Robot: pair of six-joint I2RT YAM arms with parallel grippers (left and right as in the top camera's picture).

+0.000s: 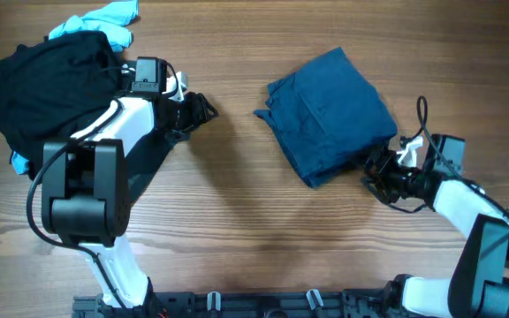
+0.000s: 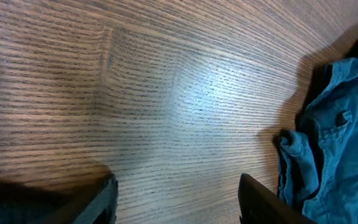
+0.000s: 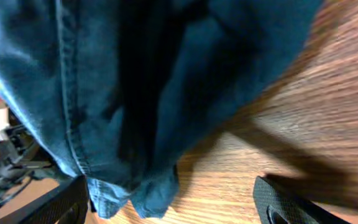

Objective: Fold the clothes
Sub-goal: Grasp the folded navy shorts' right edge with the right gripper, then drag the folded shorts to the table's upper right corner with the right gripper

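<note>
The open fingers of my right gripper point at the folded dark blue garment's near edge (image 1: 346, 168). I go on inward until they are on both sides of its layers (image 1: 339, 152), and then close them.
A folded dark blue garment (image 1: 330, 115) lies right of the table's centre. It also shows at the right edge of the left wrist view (image 2: 334, 143) and fills the top of the right wrist view (image 3: 135, 87). My left gripper (image 1: 203, 110) is open and empty over bare wood (image 2: 176, 202), left of the garment. My right gripper (image 1: 376, 175) is open at the garment's lower right corner, with the cloth's edge hanging beside its left finger (image 3: 169, 202). A pile of black cloth (image 1: 47, 84) with light blue cloth (image 1: 104, 19) sits at the far left.
The wooden table (image 1: 254, 230) runs to a black rail along the front edge (image 1: 263, 305). Both arm bases stand near the front corners. A cable (image 1: 422, 115) loops above my right wrist.
</note>
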